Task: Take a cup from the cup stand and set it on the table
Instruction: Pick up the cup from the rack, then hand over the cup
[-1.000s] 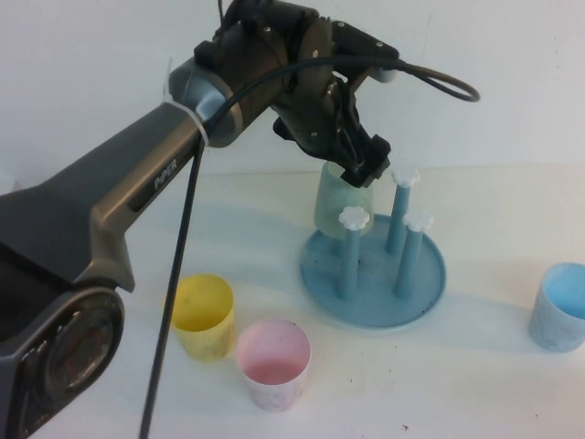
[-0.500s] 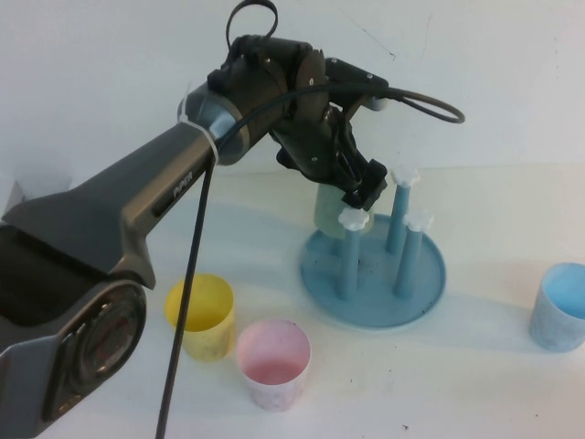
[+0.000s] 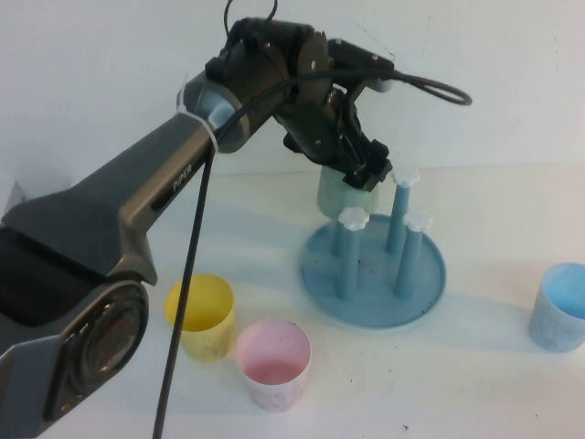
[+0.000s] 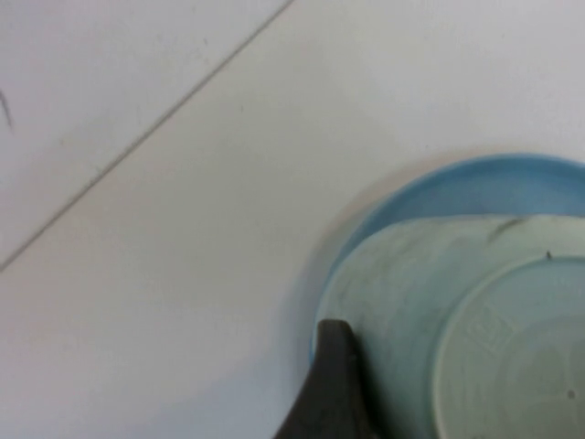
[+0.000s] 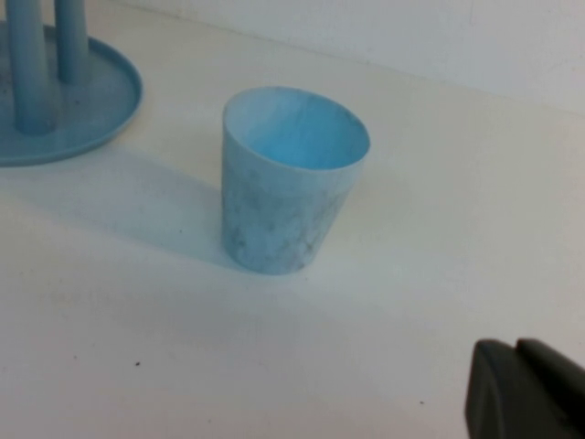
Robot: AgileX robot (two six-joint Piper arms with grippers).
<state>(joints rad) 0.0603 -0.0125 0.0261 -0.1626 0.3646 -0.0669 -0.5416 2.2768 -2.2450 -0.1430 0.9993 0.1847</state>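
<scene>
My left gripper should lift and turn the mint-green cup, which it holds upside down by its base, to offer its rim to my right gripper.
The mint-green cup hangs upside down over the back left peg of the blue cup stand, its rim raised off the tray with the peg's lower part showing beneath. My left gripper is shut on the cup's upper end from above. In the left wrist view the cup fills the near corner, with one dark finger against its wall and the stand's rim behind. Three other pegs with white caps stand bare. My right gripper is shut and empty, low over the table.
A yellow cup and a pink cup stand upright in front of the stand to its left. A light blue cup stands at the right, also in the right wrist view. A white wall runs behind the table.
My left gripper dipped onto the cup, then rose with it. The cup's rim now sits higher above the tray than before.
</scene>
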